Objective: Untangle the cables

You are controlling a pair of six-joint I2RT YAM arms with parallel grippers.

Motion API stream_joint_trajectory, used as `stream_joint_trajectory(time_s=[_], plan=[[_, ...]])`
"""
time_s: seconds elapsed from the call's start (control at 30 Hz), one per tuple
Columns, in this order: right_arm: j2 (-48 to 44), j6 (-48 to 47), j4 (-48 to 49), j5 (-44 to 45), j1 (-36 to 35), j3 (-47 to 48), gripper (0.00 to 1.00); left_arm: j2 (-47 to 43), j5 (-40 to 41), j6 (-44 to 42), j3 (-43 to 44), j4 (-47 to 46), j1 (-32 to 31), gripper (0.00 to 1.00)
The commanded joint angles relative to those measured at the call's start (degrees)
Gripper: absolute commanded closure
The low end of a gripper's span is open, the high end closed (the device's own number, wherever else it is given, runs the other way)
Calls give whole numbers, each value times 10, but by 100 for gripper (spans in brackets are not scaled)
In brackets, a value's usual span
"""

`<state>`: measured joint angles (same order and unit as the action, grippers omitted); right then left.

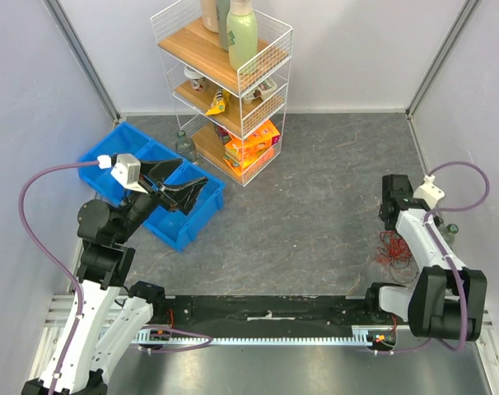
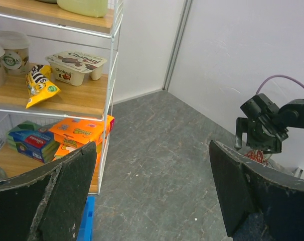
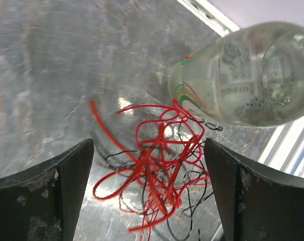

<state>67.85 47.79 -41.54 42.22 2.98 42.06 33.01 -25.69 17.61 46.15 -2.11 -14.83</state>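
The cables (image 1: 394, 249) are next to the clear bottle, far from my left gripper, so next my right gripper moves them to the middle of the grey floor (image 1: 287, 234) before untangling.
The cables (image 1: 391, 247) are a small tangle of thin red and black wires on the grey floor at the right, beside the right arm. In the right wrist view the cables (image 3: 157, 170) lie straight below my right gripper (image 3: 148, 144). It is open, its fingers (image 3: 66, 181) stand to either side of the tangle, and nothing is held. From above, the right gripper (image 1: 394, 220) points down just behind the wires. My left gripper (image 1: 192, 174) hangs open and empty over the blue bins, far from the cables. The left wrist view shows bare floor between the left gripper's (image 2: 152, 146) fingers.
A clear plastic bottle (image 3: 242, 75) stands upright just to the right of the tangle, near the right wall (image 1: 450, 233). A wire shelf rack (image 1: 233, 90) with groceries stands at the back. Blue bins (image 1: 118, 156) sit at its left, with another bottle (image 1: 184, 146) between them.
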Motion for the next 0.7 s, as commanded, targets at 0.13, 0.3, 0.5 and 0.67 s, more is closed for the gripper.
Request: stream_joint_trajectory(time_s=[0.13, 0.3, 0.5, 0.67], plan=[[7, -74, 149, -186, 67, -77, 31, 7, -26, 4, -4, -25, -6, 2], [5, -81, 185, -249, -5, -102, 92, 14, -36, 9, -4, -30, -6, 2], [30, -100, 227, -378, -258, -60, 100, 43, -68, 17, -1, -33, -6, 2], [83, -104, 263, -417, -469, 7, 100, 84, -93, 23, 9, -24, -16, 5]])
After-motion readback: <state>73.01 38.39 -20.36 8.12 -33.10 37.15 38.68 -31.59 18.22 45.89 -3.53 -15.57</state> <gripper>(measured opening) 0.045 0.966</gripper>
